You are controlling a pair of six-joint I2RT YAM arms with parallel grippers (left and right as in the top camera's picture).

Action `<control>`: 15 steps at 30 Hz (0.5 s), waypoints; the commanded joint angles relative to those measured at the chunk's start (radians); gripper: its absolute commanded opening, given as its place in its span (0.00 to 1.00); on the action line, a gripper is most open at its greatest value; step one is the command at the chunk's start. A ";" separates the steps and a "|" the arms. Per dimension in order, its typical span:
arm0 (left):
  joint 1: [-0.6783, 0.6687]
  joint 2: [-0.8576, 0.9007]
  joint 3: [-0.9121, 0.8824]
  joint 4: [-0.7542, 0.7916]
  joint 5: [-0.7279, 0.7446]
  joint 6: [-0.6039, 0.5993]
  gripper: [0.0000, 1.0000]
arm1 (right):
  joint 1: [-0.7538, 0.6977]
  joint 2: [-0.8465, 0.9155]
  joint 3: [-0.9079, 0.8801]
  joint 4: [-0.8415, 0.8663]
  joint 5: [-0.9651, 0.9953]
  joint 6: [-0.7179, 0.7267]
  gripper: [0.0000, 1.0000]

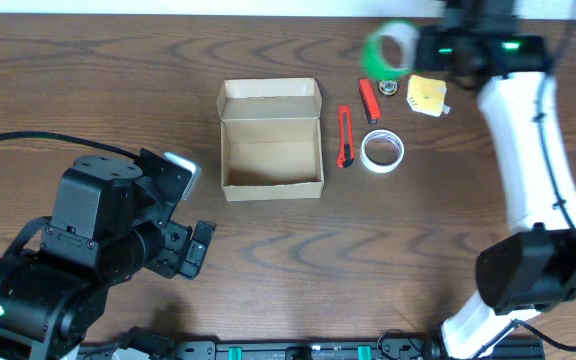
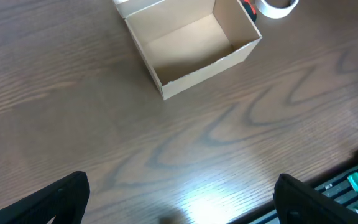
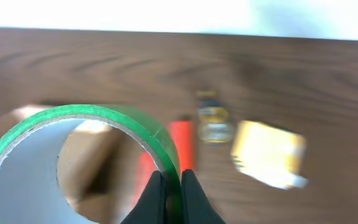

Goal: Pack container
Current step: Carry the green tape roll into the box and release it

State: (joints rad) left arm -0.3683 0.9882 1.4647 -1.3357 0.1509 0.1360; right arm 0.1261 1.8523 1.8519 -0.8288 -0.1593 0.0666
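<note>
The lid flap (image 1: 270, 98) is clear of the box's opening (image 1: 272, 153), so my right gripper should keep carrying the green tape roll until it hangs low inside the box, and let go of it there.
The container (image 1: 271, 140) is a tan cardboard box, open and empty, lid flap folded back; it also shows in the left wrist view (image 2: 191, 46). My right gripper (image 1: 415, 48) is shut on a green tape roll (image 1: 389, 48), held in the air above the table's far right; in the right wrist view the fingers (image 3: 172, 190) pinch the roll's wall (image 3: 79, 118). My left gripper (image 2: 179, 205) is open and empty, high over the table near the front left, apart from the box.
Right of the box lie a red utility knife (image 1: 345, 135), a red lighter (image 1: 369, 100), a white tape roll (image 1: 381, 151), a yellow packet (image 1: 427, 95) and a small metal item (image 1: 388, 87).
</note>
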 commanded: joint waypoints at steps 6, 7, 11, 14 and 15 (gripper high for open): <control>0.003 -0.001 0.002 -0.003 0.003 0.018 0.95 | 0.253 0.060 0.011 -0.046 -0.013 0.131 0.01; 0.003 -0.001 0.002 -0.003 0.003 0.018 0.95 | 0.274 0.073 0.011 -0.056 -0.005 0.138 0.01; 0.003 -0.001 0.002 -0.003 0.003 0.018 0.95 | 0.352 0.135 0.011 -0.102 0.050 0.166 0.01; 0.003 -0.001 0.002 -0.003 0.003 0.018 0.96 | 0.394 0.171 0.011 -0.101 0.069 0.181 0.01; 0.003 -0.001 0.002 -0.003 0.003 0.018 0.95 | 0.403 0.179 0.011 -0.098 0.070 0.184 0.01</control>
State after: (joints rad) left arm -0.3683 0.9882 1.4647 -1.3357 0.1509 0.1360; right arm 0.5003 2.0144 1.8519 -0.9295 -0.1242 0.2066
